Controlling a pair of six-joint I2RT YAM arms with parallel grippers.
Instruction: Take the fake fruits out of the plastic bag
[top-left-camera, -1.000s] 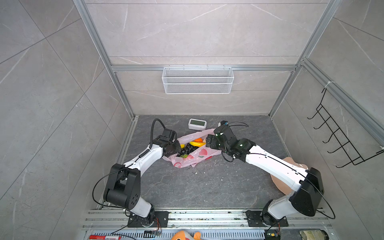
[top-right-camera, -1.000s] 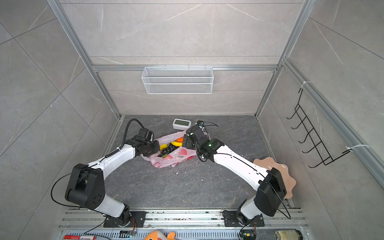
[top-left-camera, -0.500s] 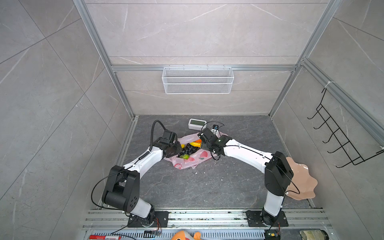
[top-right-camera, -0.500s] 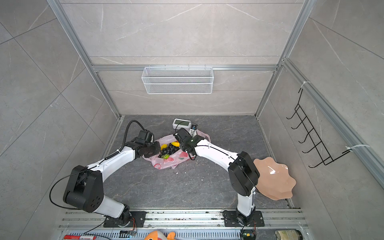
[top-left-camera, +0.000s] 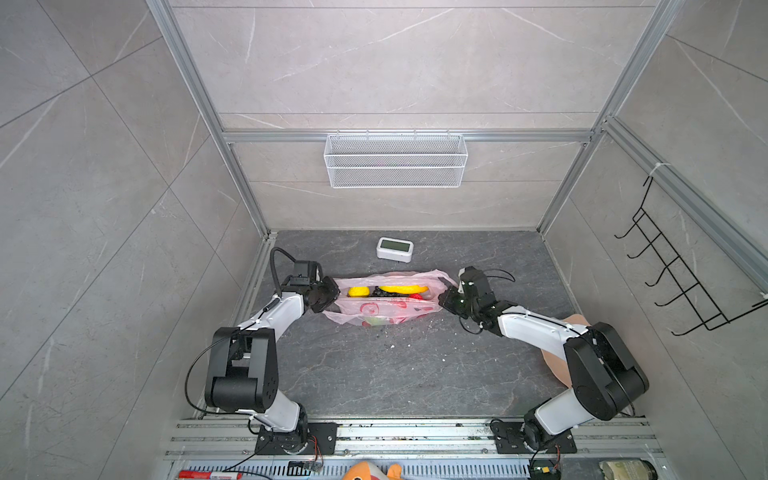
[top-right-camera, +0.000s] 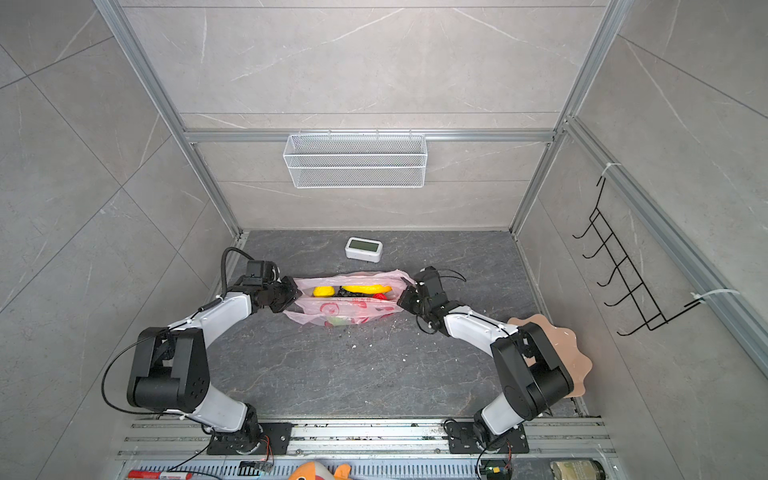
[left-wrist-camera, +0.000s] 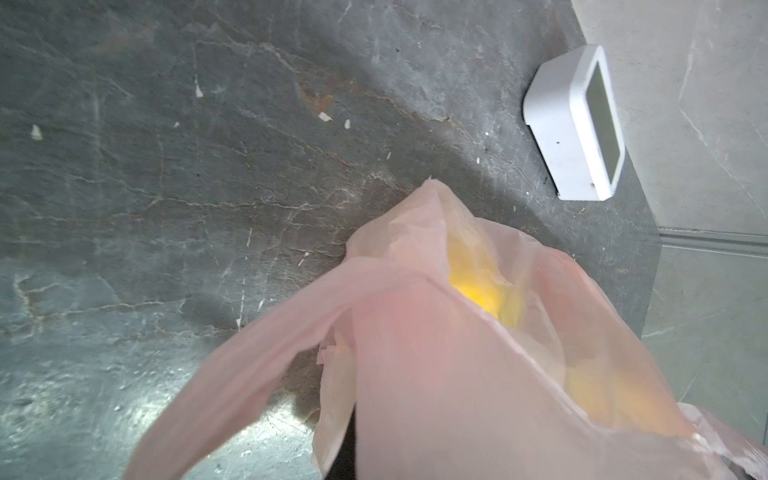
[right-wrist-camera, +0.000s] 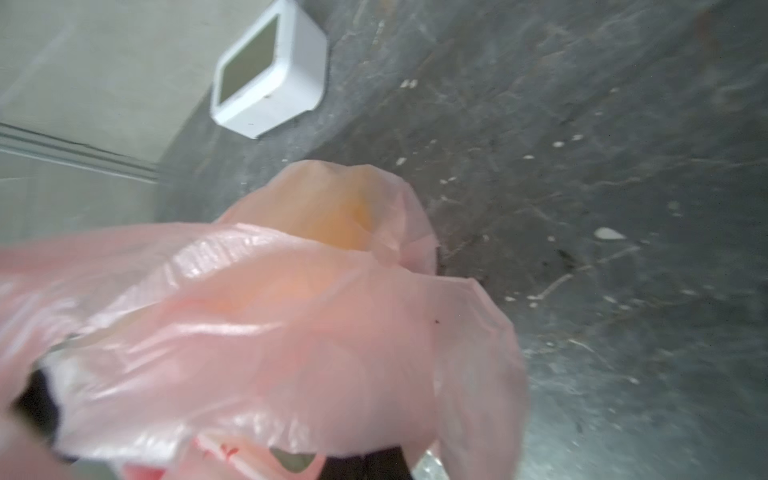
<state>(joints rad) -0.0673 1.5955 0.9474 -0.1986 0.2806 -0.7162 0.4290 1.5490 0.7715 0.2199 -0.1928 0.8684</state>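
Observation:
The pink plastic bag is pulled taut by my grippers, which narrows its opening over the fake fruits, so next I bring the bag's ends closer together to widen that opening.
The pink plastic bag lies stretched sideways on the dark floor, its mouth facing up. Inside show fake fruits: a yellow banana, a yellow lemon, dark grapes, a red piece, and something green through the film. My left gripper is shut on the bag's left end. My right gripper is shut on its right end. In both wrist views the bag's film covers the jaws; a yellow fruit glows through it.
A white box with a screen stands behind the bag near the back wall. A peach scalloped bowl sits behind the right arm. A wire basket and a hook rack hang on the walls. Crumbs dot the floor.
My right gripper has shut on the bag's right end and drawn it rightward, so the bag now lies pulled long between both grippers. The left gripper has moved leftward with the bag's left end.

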